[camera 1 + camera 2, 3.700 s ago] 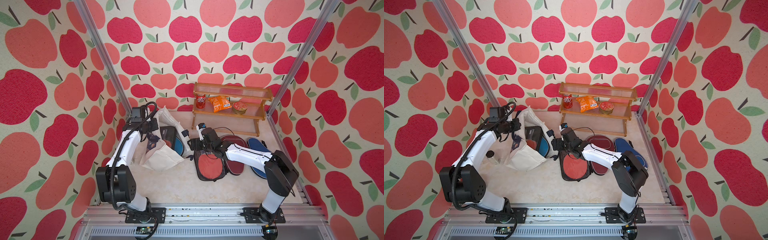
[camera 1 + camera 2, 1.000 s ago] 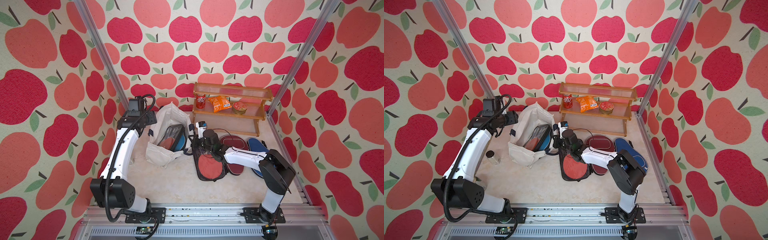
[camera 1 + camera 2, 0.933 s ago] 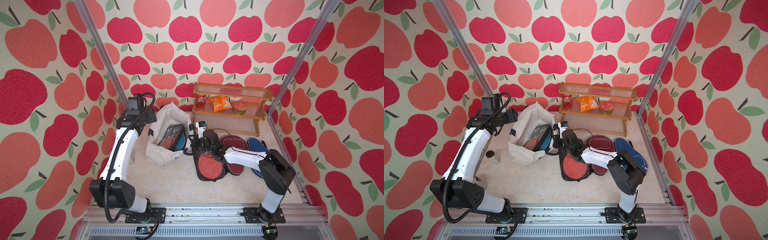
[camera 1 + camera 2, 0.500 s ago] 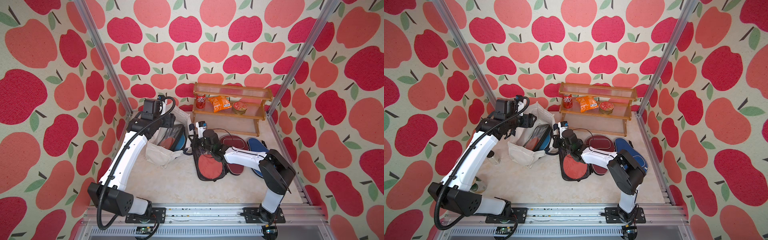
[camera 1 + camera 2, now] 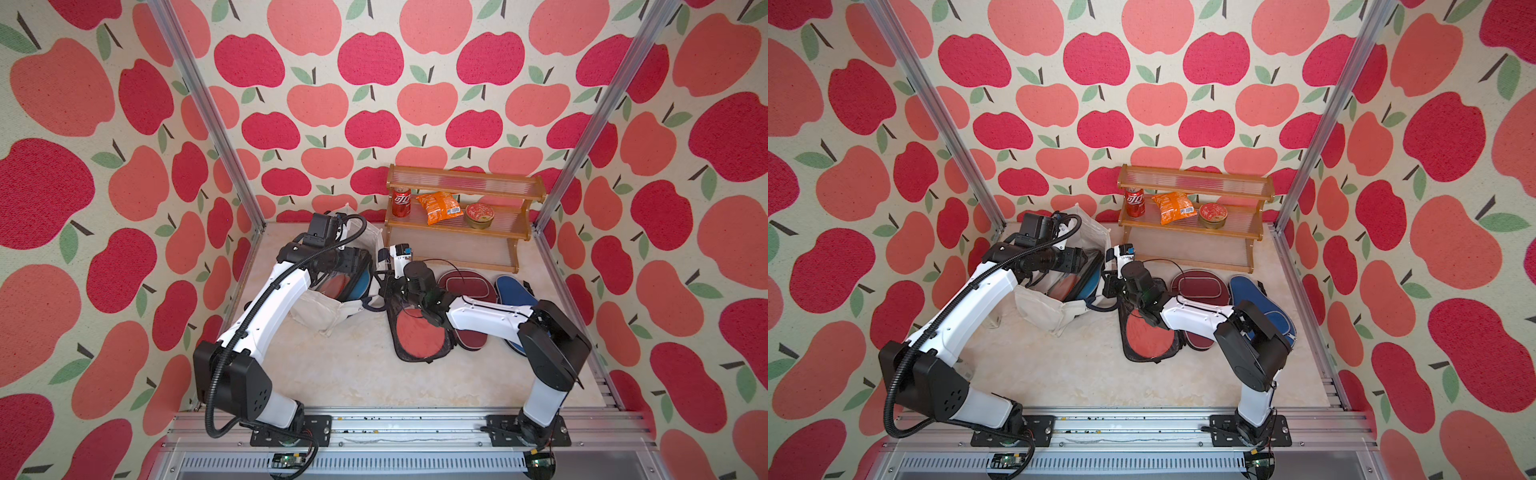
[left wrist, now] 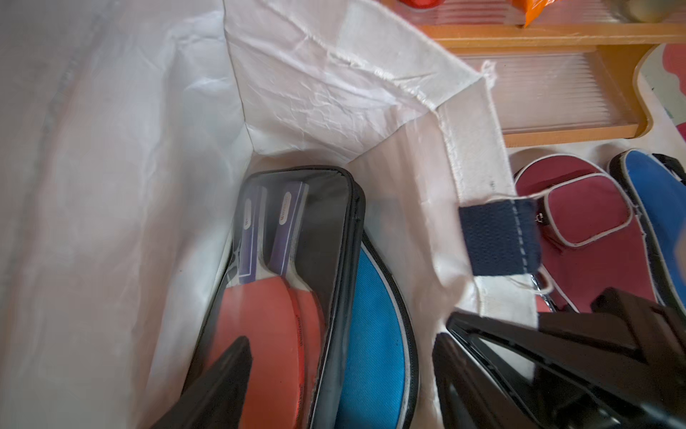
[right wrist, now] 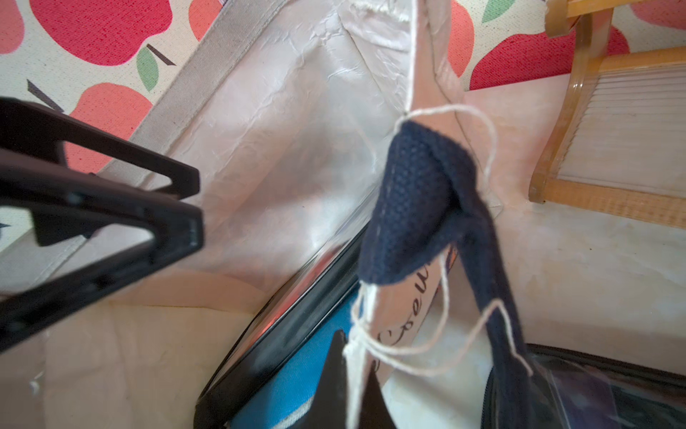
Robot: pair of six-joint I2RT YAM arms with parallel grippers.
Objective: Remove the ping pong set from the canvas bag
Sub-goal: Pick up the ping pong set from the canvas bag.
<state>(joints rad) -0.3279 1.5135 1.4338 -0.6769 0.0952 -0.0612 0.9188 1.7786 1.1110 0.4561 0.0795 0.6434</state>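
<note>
The black-edged clear case (image 6: 303, 250) only leans over the separate teal-blue cover (image 6: 373, 343), so the case will slide out by itself when I lift, and the cover will stay inside.
The canvas bag (image 5: 320, 309) stands with its mouth open at the table's middle left. Inside it lean a black-edged clear case with red paddles (image 6: 282, 297) and a teal-blue cover (image 6: 375, 334). My left gripper (image 6: 341, 338) hangs open over the bag's mouth (image 5: 359, 266), its jaws wide apart above these two cases and holding nothing. My right gripper (image 7: 356, 356) is shut on the bag's rim beside the navy handle (image 7: 415, 208). To the right of the bag, a clear case with a red paddle (image 5: 415, 332), a maroon cover (image 5: 467, 284) and a dark blue cover (image 5: 511, 291) lie on the table.
A wooden shelf (image 5: 457, 239) stands against the back wall to the right of the bag. It holds a red can (image 5: 401, 202), an orange snack packet (image 5: 440, 208) and a round tin (image 5: 479, 215). My right arm (image 5: 486, 316) lies across the cases on the table.
My left arm has swung from beside the left wall over to the bag's mouth, and its jaws have gone from shut to wide open. The right gripper has closed on the rim.
</note>
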